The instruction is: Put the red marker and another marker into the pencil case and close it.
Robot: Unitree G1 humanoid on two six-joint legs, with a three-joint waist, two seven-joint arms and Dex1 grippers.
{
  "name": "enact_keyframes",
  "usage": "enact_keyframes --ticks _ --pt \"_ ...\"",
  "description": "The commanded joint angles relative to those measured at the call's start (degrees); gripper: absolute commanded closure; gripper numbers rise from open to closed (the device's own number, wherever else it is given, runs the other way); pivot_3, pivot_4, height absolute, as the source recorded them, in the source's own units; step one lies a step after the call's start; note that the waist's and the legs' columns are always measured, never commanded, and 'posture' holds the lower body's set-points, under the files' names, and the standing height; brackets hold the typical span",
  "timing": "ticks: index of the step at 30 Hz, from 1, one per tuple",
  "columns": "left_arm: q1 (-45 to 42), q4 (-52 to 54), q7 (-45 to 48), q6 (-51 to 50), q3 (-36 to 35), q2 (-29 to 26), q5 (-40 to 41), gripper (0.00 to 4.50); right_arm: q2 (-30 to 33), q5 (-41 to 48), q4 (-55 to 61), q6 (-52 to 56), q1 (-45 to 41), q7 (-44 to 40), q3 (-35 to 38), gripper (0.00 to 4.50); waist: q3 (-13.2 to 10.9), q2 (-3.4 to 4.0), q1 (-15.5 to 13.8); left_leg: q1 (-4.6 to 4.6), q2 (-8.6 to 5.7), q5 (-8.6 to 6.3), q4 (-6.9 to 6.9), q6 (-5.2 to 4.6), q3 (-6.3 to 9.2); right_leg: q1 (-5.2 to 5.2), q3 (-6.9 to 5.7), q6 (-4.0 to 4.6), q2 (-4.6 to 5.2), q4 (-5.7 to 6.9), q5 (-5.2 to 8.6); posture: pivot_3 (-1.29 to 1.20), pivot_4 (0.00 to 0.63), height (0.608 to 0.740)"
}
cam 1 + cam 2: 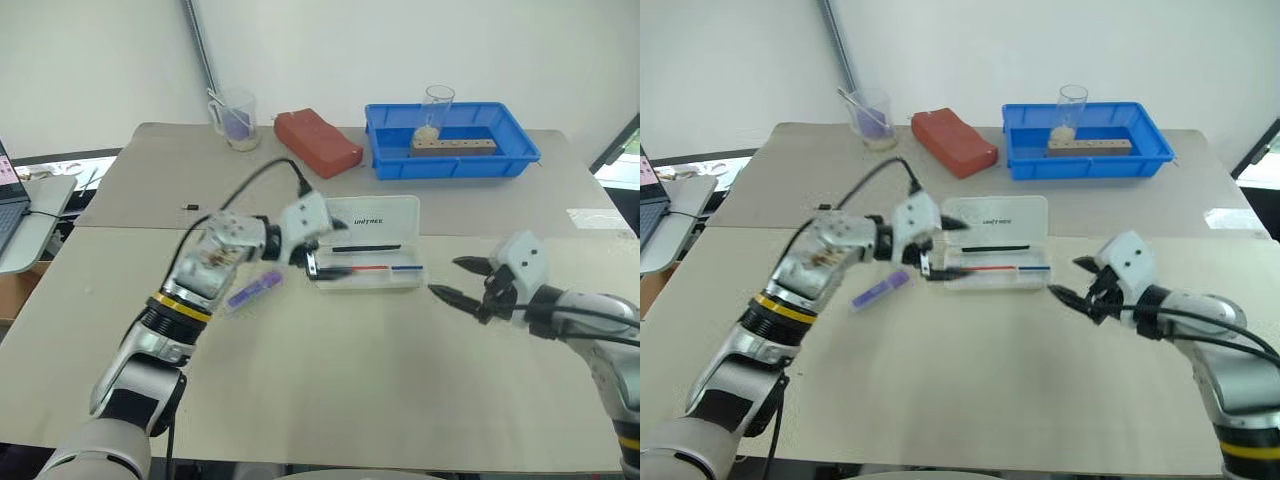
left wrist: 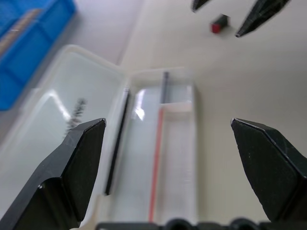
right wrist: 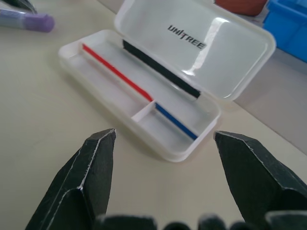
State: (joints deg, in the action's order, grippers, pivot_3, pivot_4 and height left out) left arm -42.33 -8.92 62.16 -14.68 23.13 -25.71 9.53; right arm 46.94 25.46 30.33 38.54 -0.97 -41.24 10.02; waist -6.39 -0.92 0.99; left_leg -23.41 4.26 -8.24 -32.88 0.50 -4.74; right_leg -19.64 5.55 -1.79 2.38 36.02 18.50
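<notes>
The pencil case's lid (image 1: 376, 218) is tipped far back, so I expect the pencil case to slide closer and stay open when I pull its near side.
The pencil case (image 1: 372, 222) lies open in the middle of the table, lid tipped back with black "UNITREE" lettering. A thin red-and-blue stick (image 3: 125, 80) lies in its base and a thin black stick (image 3: 158, 68) along the hinge. The purple marker (image 1: 254, 288) rests on the table left of the case. The red marker is on the table left of the case, hidden behind my left arm. My left gripper (image 1: 318, 252) hovers at the case's left end, open, nothing between its fingers (image 2: 76, 163). My right gripper (image 1: 452, 278) is open and empty just right of the case, pointing at it.
A blue tray (image 1: 455, 168) holding a wooden block and a clear cup stands at the back right. A red pouch (image 1: 318, 142) and a measuring cup (image 1: 235, 118) stand at the back. A laptop (image 1: 10, 200) sits off the left edge.
</notes>
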Motion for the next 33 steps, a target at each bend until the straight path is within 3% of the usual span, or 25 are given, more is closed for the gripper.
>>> enact_keyframes --ticks 1,3,6,13,14,20,28,33 --pt "-0.2 -3.9 1.3 6.1 2.7 1.6 -4.2 0.06 -1.0 2.7 8.5 5.7 -0.6 4.4 1.6 0.88 0.0 -0.06 -0.1 0.00 -0.01 0.00 -0.03 0.00 0.02 -0.01 0.00 0.00 0.00 0.01 0.00 0.00 0.150 0.740" --pt "-0.5 -9.0 1.2 8.3 4.9 3.9 -6.8 0.06 -3.4 3.5 11.5 8.6 -1.2 8.0 1.3 0.88 0.0 -0.09 -0.2 -0.01 -0.03 0.00 -0.05 0.00 0.04 0.00 -0.01 0.00 0.02 0.00 0.00 0.00 0.150 0.740" --pt "-1.4 -14.9 1.0 11.1 6.1 6.1 -9.6 0.86 -4.2 3.5 13.6 10.7 -1.4 10.2 0.8 0.88 0.0 -0.07 -0.5 -0.22 -0.18 0.00 -0.10 -0.01 0.16 -0.13 -0.02 -0.02 0.10 0.01 0.01 0.00 0.150 0.740" --pt "-4.9 -25.5 -0.2 12.9 4.7 10.2 -12.1 4.17 -5.0 4.4 15.1 13.2 -2.3 12.5 1.0 0.88 0.0 -0.04 -0.8 -0.80 -0.45 0.01 -0.40 -0.03 0.86 -0.46 -0.13 -0.07 0.03 0.09 -0.02 0.00 0.150 0.740" --pt "-5.0 -26.2 -0.1 13.3 4.5 10.5 -12.4 4.46 -5.1 4.5 15.1 13.4 -2.4 12.7 1.1 0.88 0.0 -0.04 -0.7 -0.78 -0.49 0.01 -0.40 -0.04 0.94 -0.44 -0.13 -0.07 0.01 0.09 -0.02 0.00 0.150 0.740" --pt "-3.1 -22.2 2.4 11.6 3.7 9.5 -12.1 4.46 -3.6 4.9 14.0 13.1 -3.1 11.6 1.6 0.88 0.0 0.03 -0.6 -0.80 -0.53 0.01 -0.39 -0.04 1.11 -0.45 -0.14 -0.07 -0.07 0.13 -0.02 0.00 0.150 0.740" --pt "9.6 2.4 5.9 4.3 5.4 1.6 -12.2 4.46 3.4 7.3 13.9 12.1 0.4 2.6 1.9 0.88 0.1 0.17 -0.3 -0.77 -0.46 0.00 -0.37 -0.04 1.14 -0.41 -0.12 -0.05 -0.14 0.13 -0.02 0.00 0.150 0.740" --pt "15.2 10.7 5.0 1.0 5.6 -1.4 -12.5 4.46 5.2 7.2 12.5 9.5 3.0 -1.4 1.6 0.88 0.1 0.17 -0.5 -0.75 -0.47 0.01 -0.48 -0.05 1.21 -0.31 -0.13 -0.04 -0.15 0.14 -0.02 0.00 0.150 0.740"
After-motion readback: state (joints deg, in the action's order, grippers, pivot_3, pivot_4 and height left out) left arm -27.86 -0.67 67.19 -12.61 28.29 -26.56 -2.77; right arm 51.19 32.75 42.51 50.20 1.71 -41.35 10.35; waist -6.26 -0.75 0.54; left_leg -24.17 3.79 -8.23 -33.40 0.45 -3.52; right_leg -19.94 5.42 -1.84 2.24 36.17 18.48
